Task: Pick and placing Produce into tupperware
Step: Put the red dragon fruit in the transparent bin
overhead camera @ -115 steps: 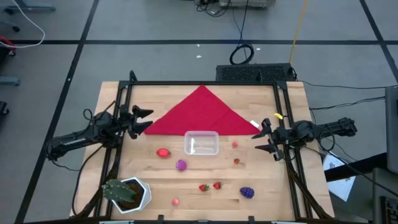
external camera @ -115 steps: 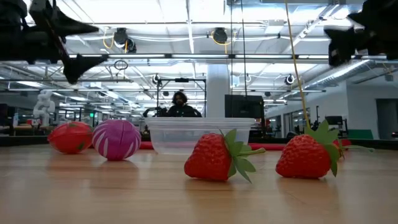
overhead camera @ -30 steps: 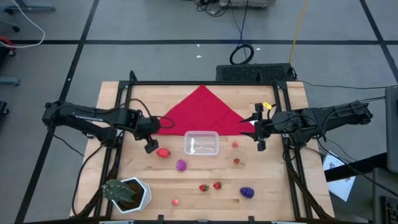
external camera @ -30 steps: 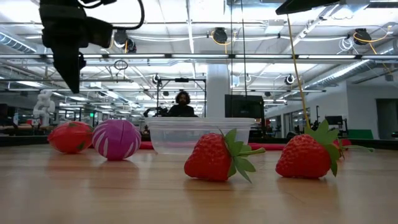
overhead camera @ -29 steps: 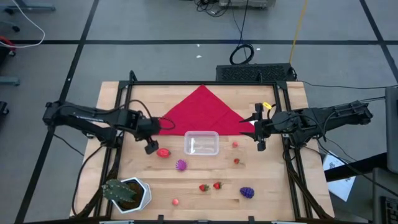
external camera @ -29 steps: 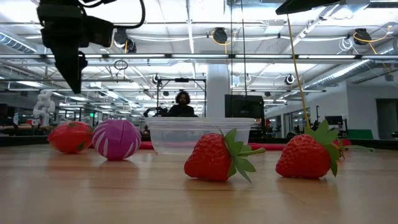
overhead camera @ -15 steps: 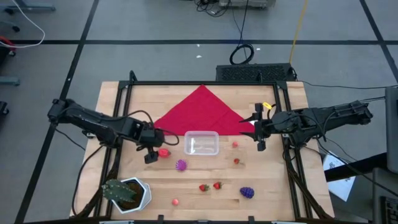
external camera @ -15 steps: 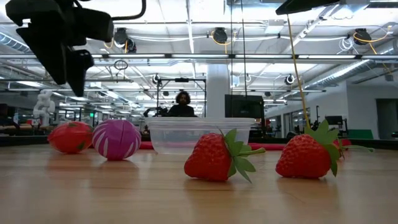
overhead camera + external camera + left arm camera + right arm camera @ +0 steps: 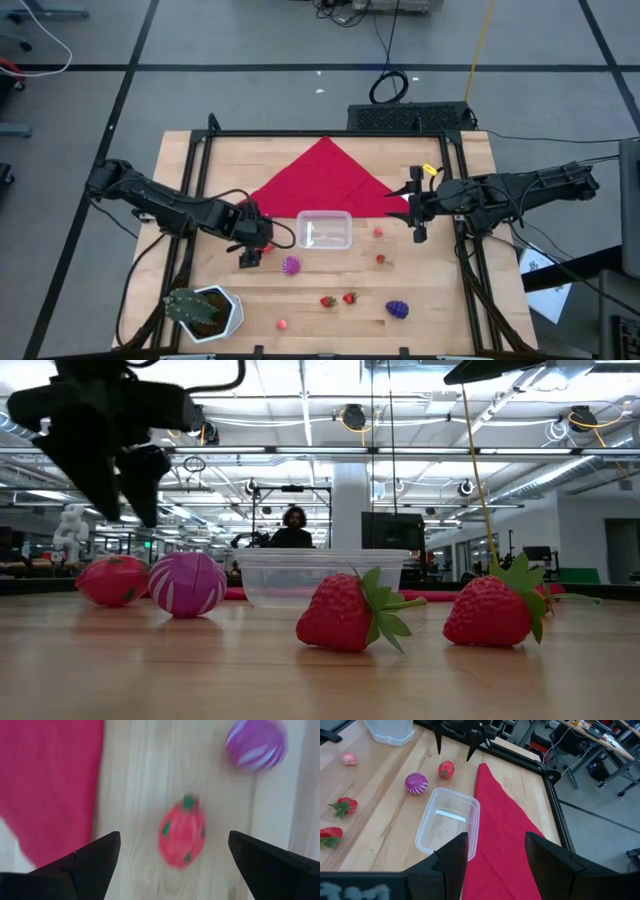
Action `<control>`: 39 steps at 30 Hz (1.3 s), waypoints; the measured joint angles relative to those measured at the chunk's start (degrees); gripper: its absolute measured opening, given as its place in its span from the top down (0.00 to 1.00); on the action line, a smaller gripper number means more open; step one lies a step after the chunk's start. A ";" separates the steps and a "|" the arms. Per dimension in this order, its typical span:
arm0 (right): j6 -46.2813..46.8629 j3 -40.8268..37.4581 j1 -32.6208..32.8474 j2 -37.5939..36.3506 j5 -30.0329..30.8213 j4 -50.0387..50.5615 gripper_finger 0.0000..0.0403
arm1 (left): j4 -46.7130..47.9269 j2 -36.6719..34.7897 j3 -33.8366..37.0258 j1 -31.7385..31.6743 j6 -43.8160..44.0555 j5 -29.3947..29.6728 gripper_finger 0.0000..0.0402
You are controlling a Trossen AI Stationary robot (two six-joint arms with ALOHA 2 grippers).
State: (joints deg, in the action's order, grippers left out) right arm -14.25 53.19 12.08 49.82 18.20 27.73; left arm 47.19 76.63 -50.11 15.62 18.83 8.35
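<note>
The red fruit (image 9: 182,834) has my open left fingers lined up across its narrow sides, clear of the purple ball (image 9: 256,745), so I'll keep lowering until they straddle it, then close.
The produce lies scattered on the wooden table: a red fruit (image 9: 182,832), a purple ball (image 9: 291,265), two strawberries (image 9: 338,299), a purple grape bunch (image 9: 398,309) and small red balls. The clear tupperware (image 9: 323,230) stands mid-table, with nothing in it. My left gripper (image 9: 252,248) hangs open above the red fruit (image 9: 112,580), pointing steeply down, one finger on either side and clear of it. My right gripper (image 9: 415,215) hovers open, high over the table's right side.
A red triangular cloth (image 9: 325,180) lies behind the tupperware. A white pot with a green plant (image 9: 205,310) stands at the near left corner. A black frame (image 9: 330,134) runs along the table's edges. Bare wood lies between the tub and the strawberries.
My left gripper has moved toward the table's near edge and a little right, sinking over the red fruit. It has rolled about its own axis, so both fingers now show side by side in the low view. It has stayed open.
</note>
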 joint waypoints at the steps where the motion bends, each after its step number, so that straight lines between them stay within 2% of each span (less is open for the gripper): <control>1: 0.02 0.00 0.00 -0.02 0.00 0.00 0.54 | -0.84 0.69 0.00 -0.10 0.02 0.05 0.06; 21: 0.06 0.00 0.00 0.05 -0.02 0.11 0.54 | -2.66 9.10 -0.01 -0.18 0.71 -2.29 0.06; 39: 3.18 0.00 0.02 0.03 -0.04 0.40 0.54 | -3.41 11.53 0.02 -0.22 2.26 -3.62 0.06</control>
State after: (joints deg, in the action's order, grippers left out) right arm -11.07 53.19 12.10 49.84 18.15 28.13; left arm 43.78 88.16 -50.09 15.40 21.09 4.73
